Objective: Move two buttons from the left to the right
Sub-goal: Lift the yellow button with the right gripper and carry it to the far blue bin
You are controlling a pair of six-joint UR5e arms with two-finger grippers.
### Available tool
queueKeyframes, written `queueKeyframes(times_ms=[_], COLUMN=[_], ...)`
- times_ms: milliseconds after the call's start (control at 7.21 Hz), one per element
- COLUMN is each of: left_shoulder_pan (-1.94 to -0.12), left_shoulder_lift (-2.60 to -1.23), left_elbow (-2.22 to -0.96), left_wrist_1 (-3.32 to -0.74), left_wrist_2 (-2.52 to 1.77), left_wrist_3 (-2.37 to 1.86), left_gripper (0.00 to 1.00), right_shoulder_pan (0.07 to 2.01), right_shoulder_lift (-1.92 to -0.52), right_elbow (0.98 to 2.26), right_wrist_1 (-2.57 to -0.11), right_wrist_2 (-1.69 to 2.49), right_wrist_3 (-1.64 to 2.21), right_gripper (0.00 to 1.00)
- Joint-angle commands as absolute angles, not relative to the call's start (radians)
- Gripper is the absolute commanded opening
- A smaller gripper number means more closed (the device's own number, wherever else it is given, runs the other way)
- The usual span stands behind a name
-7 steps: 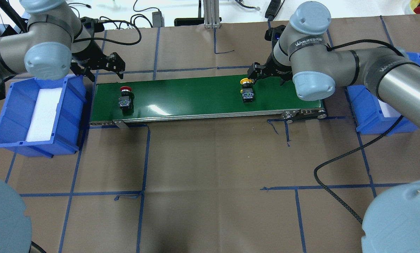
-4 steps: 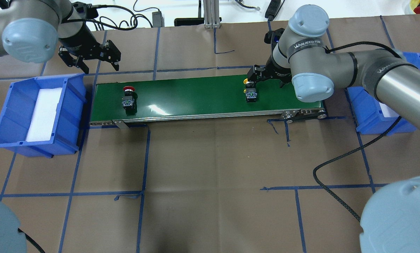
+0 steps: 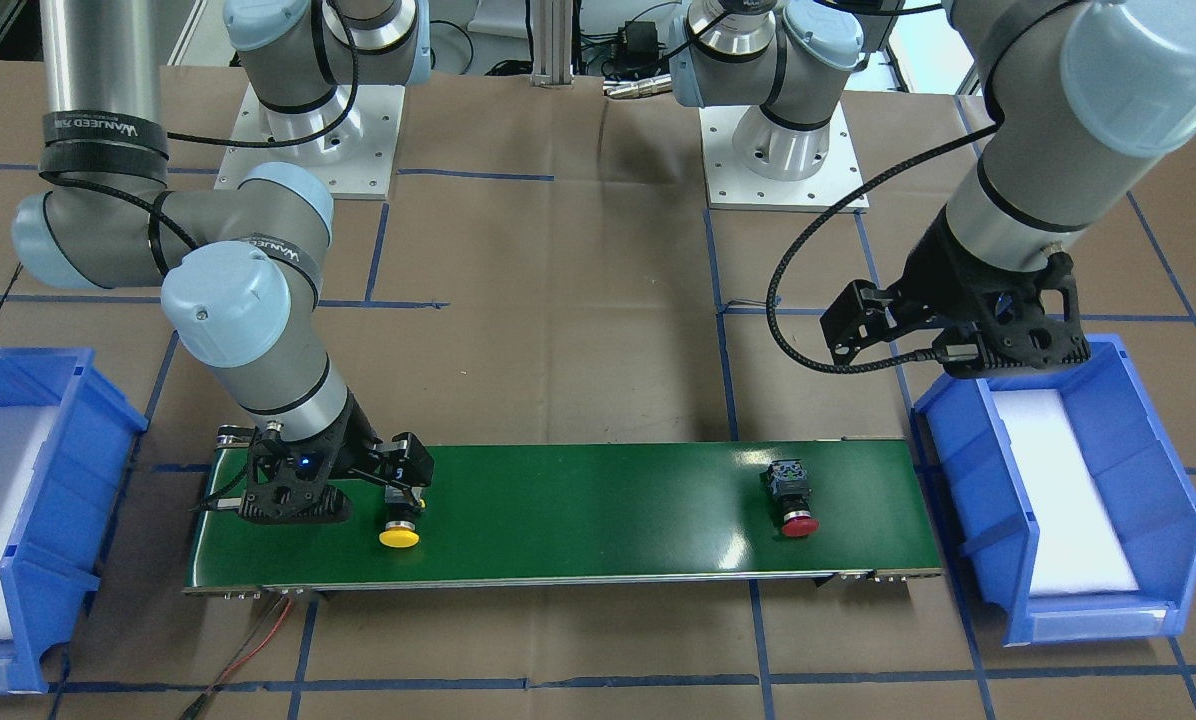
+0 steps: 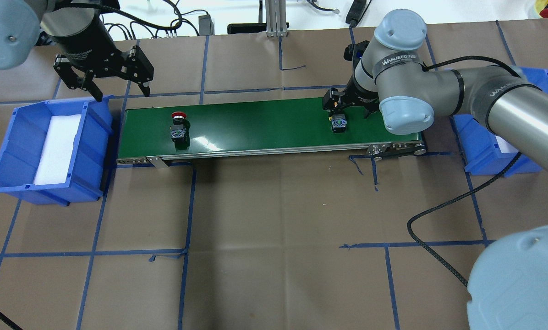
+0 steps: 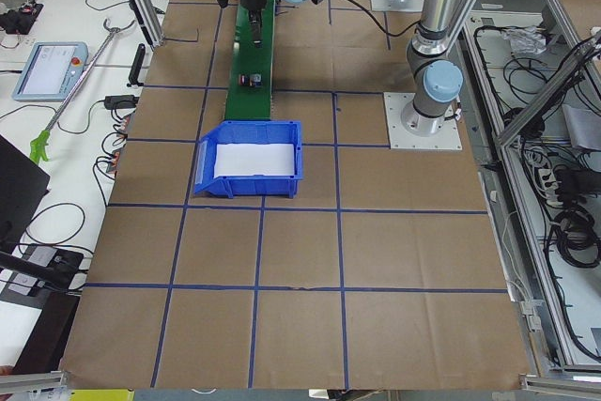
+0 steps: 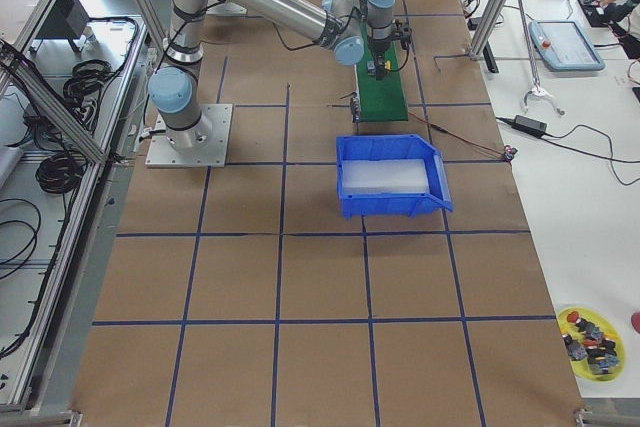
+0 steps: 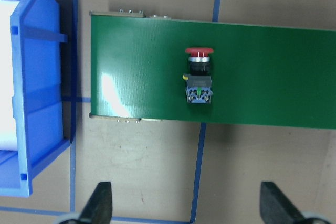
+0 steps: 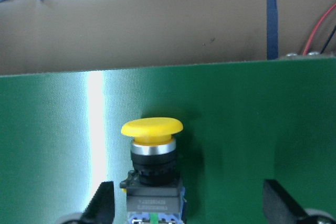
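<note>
The yellow-capped button has a square, flat-sided block that sits between my fingers, so its cap end will keep sticking straight out when I lift the button and carry it.
The yellow-capped button lies on its side on the green conveyor belt, near the belt's right end; its cap also shows in the right wrist view. My right gripper is low over it and open. The button lies between the fingers, nearer one of them, and is not clamped. In the overhead view only its body shows. The red-capped button lies on the belt's left part and shows in the left wrist view. My left gripper is open, empty and raised behind the belt's left end.
A blue bin with a white foam liner stands off the belt's left end. A second blue bin stands off the right end, partly under my right arm. A black cable loops over the brown table. Blue tape lines grid the surface.
Both buttons have moved right along the belt. My right gripper has stayed almost still while the yellow one moved under it, and now covers its cap. My left arm has drawn back and to the left, away from the belt.
</note>
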State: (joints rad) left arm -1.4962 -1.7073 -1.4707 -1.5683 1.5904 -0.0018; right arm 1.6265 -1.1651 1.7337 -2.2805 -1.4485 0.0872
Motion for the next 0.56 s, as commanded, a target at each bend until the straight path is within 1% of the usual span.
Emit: queueKeyframes(times_ms=[0, 139, 278, 416], left_shoulder_pan=[-1.522, -1.523, -1.523, -1.523], left_shoulder_lift=[-1.674, -1.674, -1.671, -1.667], left_elbow=[-1.499, -1.500, -1.503, -1.508], left_wrist_1=[-1.568, -1.568, -1.566, -1.565], left_wrist_2=[1.595, 1.592, 1.589, 1.583], left_wrist_3=[-0.008, -0.017, -0.020, -0.026], left_gripper=[1.00, 1.00, 1.00, 1.00], right_shoulder_pan=[1.626, 1.628, 1.626, 1.626], right_shoulder_lift=[-1.164, -1.160, -1.154, -1.158], right_elbow=[1.759, 1.764, 1.763, 1.761], right_wrist_1=[-2.276, -2.278, -2.281, -2.273], right_wrist_2=[-1.453, -1.451, -1.456, -1.456], right_wrist_3=[0.083, 0.080, 0.080, 0.092], right_gripper=[1.00, 0.99, 0.72, 0.23])
